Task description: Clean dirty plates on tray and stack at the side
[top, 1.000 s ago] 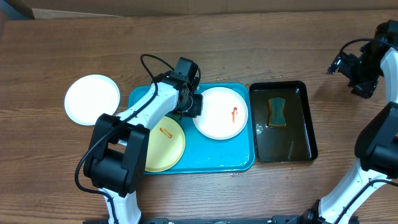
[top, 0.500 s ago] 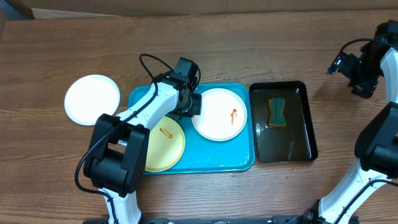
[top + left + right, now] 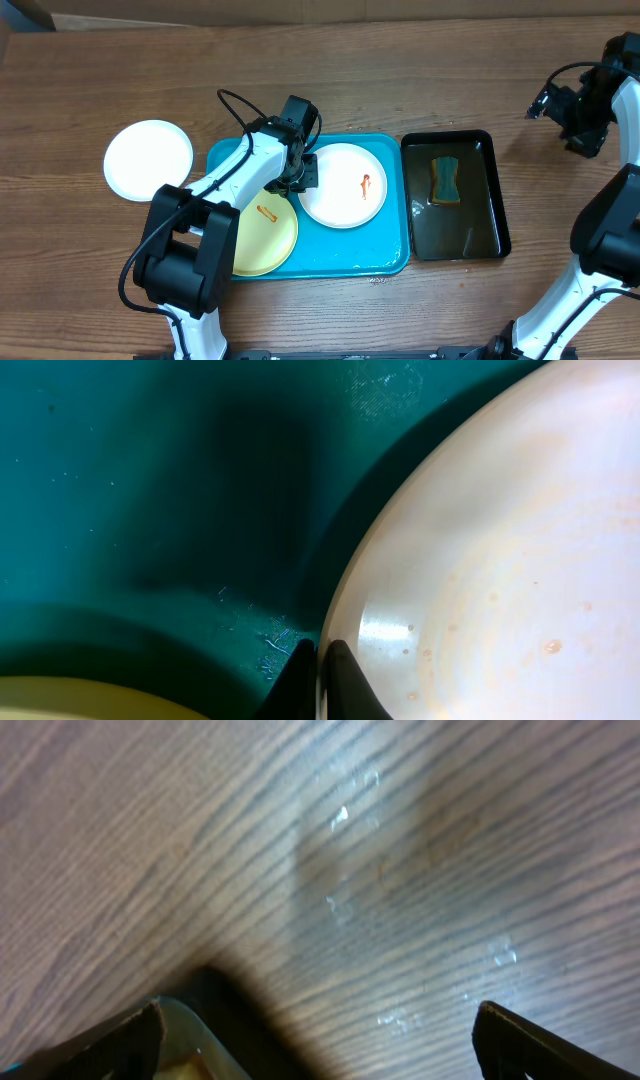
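Note:
A red smear [image 3: 366, 186] is on the white plate. My left gripper should keep hold of the plate's rim while my right gripper picks up the sponge [image 3: 445, 180], before anything is stacked.
A turquoise tray [image 3: 385, 255] holds a white plate [image 3: 340, 195] with a red smear and a pale yellow-green plate [image 3: 265, 235] with an orange smear. My left gripper [image 3: 303, 172] is shut on the white plate's left rim; in the left wrist view its fingertips [image 3: 320, 660] pinch the plate's edge [image 3: 480, 560] over the tray floor [image 3: 150, 490]. A second white plate [image 3: 148, 160] lies on the table left of the tray. My right gripper [image 3: 575, 112] is open and empty at the far right; its view [image 3: 315, 1030] shows bare wood.
A black tray [image 3: 490, 230] right of the turquoise one holds water and a yellow-and-teal sponge [image 3: 445, 180]. Its corner shows in the right wrist view [image 3: 215, 1020]. Wooden table [image 3: 400, 80] all round.
The white plate on the tray has slid left and slightly forward with my left gripper holding its rim. The right arm has not moved.

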Motion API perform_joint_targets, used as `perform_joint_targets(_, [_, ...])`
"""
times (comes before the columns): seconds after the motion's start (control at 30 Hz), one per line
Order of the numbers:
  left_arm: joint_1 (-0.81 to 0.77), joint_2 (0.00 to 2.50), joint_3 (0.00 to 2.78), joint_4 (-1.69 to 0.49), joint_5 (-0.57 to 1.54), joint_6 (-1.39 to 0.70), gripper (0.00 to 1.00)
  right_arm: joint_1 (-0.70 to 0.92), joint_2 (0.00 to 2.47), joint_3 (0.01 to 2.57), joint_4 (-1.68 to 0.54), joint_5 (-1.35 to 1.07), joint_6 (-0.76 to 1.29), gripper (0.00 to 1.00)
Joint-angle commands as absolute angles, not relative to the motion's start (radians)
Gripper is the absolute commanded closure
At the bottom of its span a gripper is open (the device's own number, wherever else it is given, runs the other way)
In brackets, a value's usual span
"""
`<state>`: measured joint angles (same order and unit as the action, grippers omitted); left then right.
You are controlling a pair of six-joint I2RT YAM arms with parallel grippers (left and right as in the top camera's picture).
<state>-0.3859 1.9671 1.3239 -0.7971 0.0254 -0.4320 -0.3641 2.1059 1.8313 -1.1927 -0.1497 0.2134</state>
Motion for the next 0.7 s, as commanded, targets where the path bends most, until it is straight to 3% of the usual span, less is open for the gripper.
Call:
perform_joint_targets(0.0, [-0.384,1.962,1.317,-0.802,-0.007,-0.461,0.96,-0.36,2.093,1.853,-1.163,-0.173,0.236,0.0])
perform_joint_targets(0.2, [-0.385,1.962,1.317,-0.782,-0.007,-0.461,0.95,-0.36,2.091,1.861,-1.245,-0.303,0.233,0.03])
perform_joint_targets(0.27, [-0.386,1.962,1.317,-0.78,-0.007,-0.462,0.95,-0.36,2.088,1.881,-1.312,-0.377,0.205,0.39])
perform_joint_targets(0.3, [-0.387,1.962,1.317,-0.78,-0.007,-0.462,0.95,-0.356,2.084,1.888,-1.343,-0.379,0.206,0.46])
perform_joint_targets(0.47, [-0.387,1.962,1.311,-0.768,-0.007,-0.462,0.95,-0.27,2.024,1.888,-1.467,-0.36,0.099,0.43])
perform_joint_targets(0.67, [-0.387,1.962,1.295,-0.759,-0.007,-0.461,0.95,-0.123,1.952,1.884,-1.557,-0.201,0.16,0.42])
